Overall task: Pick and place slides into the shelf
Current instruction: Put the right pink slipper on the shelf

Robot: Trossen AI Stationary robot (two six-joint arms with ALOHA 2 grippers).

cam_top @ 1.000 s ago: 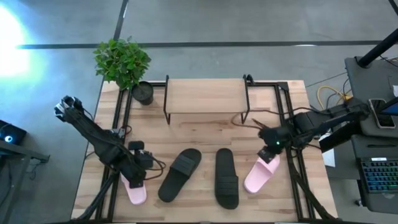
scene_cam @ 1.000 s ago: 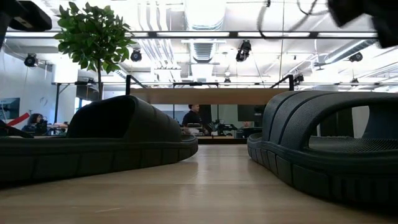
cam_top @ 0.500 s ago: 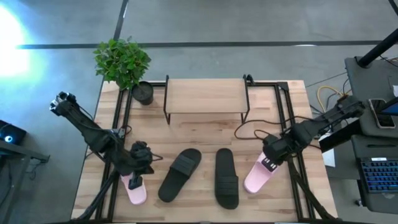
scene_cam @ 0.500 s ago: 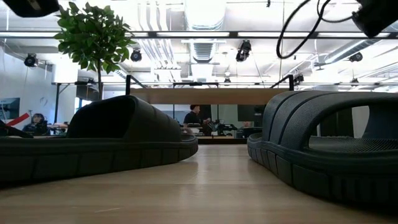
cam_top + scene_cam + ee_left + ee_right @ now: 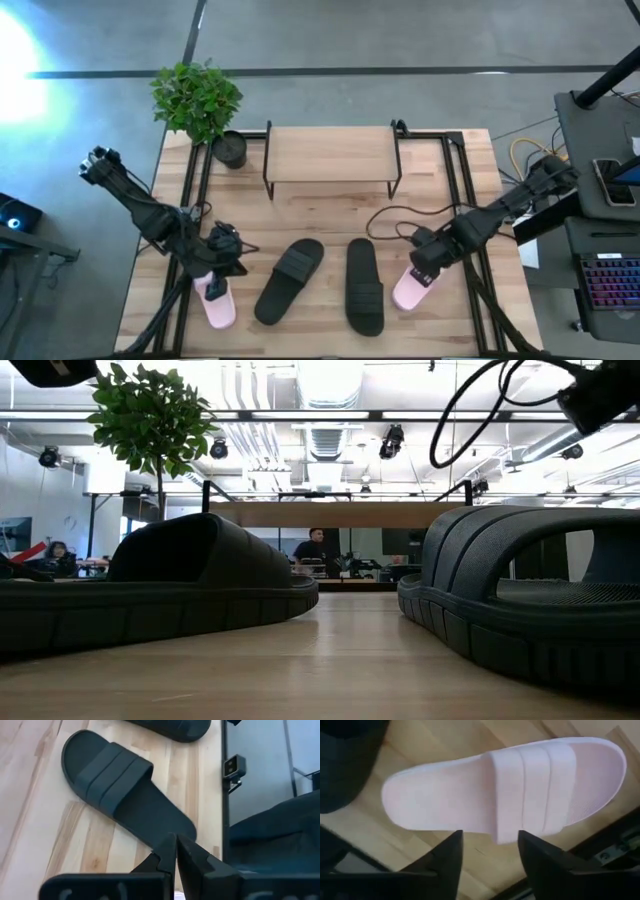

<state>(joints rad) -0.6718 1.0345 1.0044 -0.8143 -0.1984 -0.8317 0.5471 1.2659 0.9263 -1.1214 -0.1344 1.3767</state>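
Next, I move toward the toe and straddle the strap's side [image 5: 532,833] before I lift the pink slide, because my right gripper's fingers are in line with the strap's heel-side edge [image 5: 496,802].
Two black slides [image 5: 290,281] [image 5: 365,286] lie side by side on the table's near middle, soles down. They fill the low view [image 5: 160,585] [image 5: 530,595]. One pink slide [image 5: 216,302] lies near the left edge and another pink slide [image 5: 412,286] right of the black pair. The shelf [image 5: 330,154] stands at the far middle. My left gripper [image 5: 216,252] hovers shut just beyond the left pink slide. Its wrist view [image 5: 176,855] looks at a black slide [image 5: 125,795]. My right gripper [image 5: 490,857] is open above the right pink slide [image 5: 505,795], both fingers on the same side of it, by the strap's edge.
A potted plant [image 5: 200,105] stands at the table's far left corner beside the shelf. Black frame rails run along both table sides [image 5: 462,190]. A cable [image 5: 395,222] loops from the right arm over the table. Bare wood lies between the shelf and the slides.
My right gripper has moved toward the table's near edge and a little to the left, coming down over the right pink slide. My left gripper has drawn back slightly toward the far edge from the left pink slide. The slides have stayed put.
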